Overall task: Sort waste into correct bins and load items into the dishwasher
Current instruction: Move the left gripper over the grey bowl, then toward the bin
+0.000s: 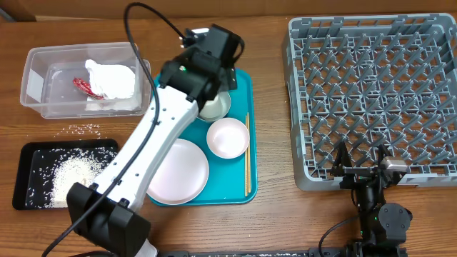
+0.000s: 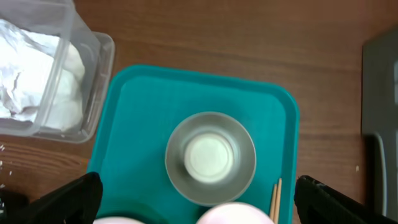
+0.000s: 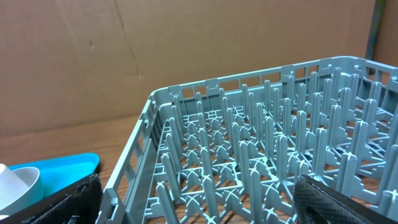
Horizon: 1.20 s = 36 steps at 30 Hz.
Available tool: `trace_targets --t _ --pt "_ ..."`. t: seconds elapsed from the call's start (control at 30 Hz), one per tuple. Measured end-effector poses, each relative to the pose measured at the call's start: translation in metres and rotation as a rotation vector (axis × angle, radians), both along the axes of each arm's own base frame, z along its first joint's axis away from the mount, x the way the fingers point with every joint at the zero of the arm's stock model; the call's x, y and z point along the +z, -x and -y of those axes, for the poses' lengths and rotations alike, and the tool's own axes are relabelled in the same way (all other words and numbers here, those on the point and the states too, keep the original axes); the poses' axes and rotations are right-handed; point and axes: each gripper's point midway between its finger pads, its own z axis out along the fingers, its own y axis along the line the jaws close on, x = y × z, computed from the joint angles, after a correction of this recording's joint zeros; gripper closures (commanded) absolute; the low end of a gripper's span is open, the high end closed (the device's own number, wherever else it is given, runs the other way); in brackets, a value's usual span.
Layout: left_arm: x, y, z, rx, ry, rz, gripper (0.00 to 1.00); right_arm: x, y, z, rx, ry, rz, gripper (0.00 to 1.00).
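My left arm is blocking the space over the grey metal bowl. Next, my left gripper moves away before my right gripper reaches over the teal tray.
My left gripper is open and empty, hovering over the grey metal bowl, which has the white cup standing in it on the teal tray. In the overhead view my arm partly hides the bowl. The smaller white dish, large white plate and chopsticks also lie on that tray. The clear tub holds the crumpled napkin and red wrapper. The black tray holds rice. My right gripper is open and empty at the front edge of the dish rack.
A few loose rice grains lie on the wooden table between the tub and the black tray. The rack fills the right wrist view, with its pegs upright and nothing in it. A cardboard wall stands behind the table.
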Motion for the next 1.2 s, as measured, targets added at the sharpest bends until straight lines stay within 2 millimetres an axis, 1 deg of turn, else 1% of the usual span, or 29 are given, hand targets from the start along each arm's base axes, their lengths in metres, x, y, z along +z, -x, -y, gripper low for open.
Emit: trace_targets --t 0.13,0.23,0.3,0.33,0.37,0.43,0.53,0.63,0.7,0.73,0.77,0.8,0.83,0.87,0.93,0.97,1.0,1.07,1.13,1.2 --pt "-0.005 -0.010 -0.013 0.038 -0.002 0.002 0.00 0.000 0.000 0.000 0.000 0.000 -0.001 0.00" --pt "-0.020 -0.015 -0.022 0.060 -0.020 -0.035 0.00 0.000 0.000 0.000 0.000 0.000 0.000 0.00" --pt "-0.032 -0.014 -0.027 0.069 -0.038 -0.073 0.00 0.000 0.000 0.000 0.000 0.000 0.000 0.00" --pt "-0.043 -0.012 -0.030 0.074 -0.057 -0.112 0.00 0.000 0.000 0.000 0.000 0.000 0.000 0.00" --pt "-0.049 -0.009 -0.031 0.074 -0.070 -0.138 0.00 0.000 0.000 0.000 0.000 0.000 -0.001 0.00" --pt "-0.057 -0.002 -0.035 0.073 -0.093 -0.185 0.00 0.000 0.000 0.000 0.000 0.000 0.000 0.00" --pt "-0.058 0.000 -0.035 0.073 -0.096 -0.191 0.00 0.000 0.000 0.000 0.000 0.000 0.000 0.00" --pt "-0.050 0.001 -0.036 0.073 -0.089 -0.176 0.00 0.000 0.000 0.000 0.000 0.000 0.000 0.00" --pt "-0.037 0.003 -0.038 0.077 -0.081 -0.147 0.00 0.000 0.000 0.000 0.000 0.000 0.000 0.00" --pt "-0.026 0.005 -0.041 0.083 -0.078 -0.120 0.00 0.000 0.000 0.000 0.000 0.000 -0.001 0.00" --pt "-0.020 0.006 -0.044 0.090 -0.080 -0.105 0.00 0.000 0.000 0.000 0.000 0.000 0.000 0.00" --pt "0.000 0.011 -0.053 0.107 -0.083 -0.060 0.00 0.000 0.000 0.000 0.000 0.000 0.000 0.00" --pt "0.012 0.015 -0.059 0.120 -0.088 -0.038 0.00 0.000 0.000 0.000 0.000 0.000 0.000 0.00" --pt "0.027 0.022 -0.070 0.140 -0.095 -0.011 0.00 0.000 0.000 0.000 0.000 0.000 -0.001 0.00" --pt "0.053 0.036 -0.096 0.210 -0.089 0.036 0.00 0.000 0.000 0.000 0.000 0.000 -0.001 0.00" --pt "0.062 0.043 -0.111 0.257 -0.078 0.051 0.00 0.000 0.000 0.000 0.000 0.000 0.000 0.00" --pt "0.068 0.048 -0.125 0.302 -0.065 0.061 0.00 0.000 0.000 0.000 0.000 0.000 0.000 0.00" --pt "0.078 0.058 -0.163 0.433 -0.031 0.079 0.00 0.000 0.000 0.000 0.000 0.000 0.000 0.00" --pt "0.077 0.066 -0.197 0.552 -0.001 0.072 0.00 0.000 0.000 0.000 0.000 0.000 0.000 0.00" --pt "0.071 0.074 -0.225 0.653 0.036 0.044 0.00 0.000 0.000 0.000 0.000 0.001 0.000 0.00"
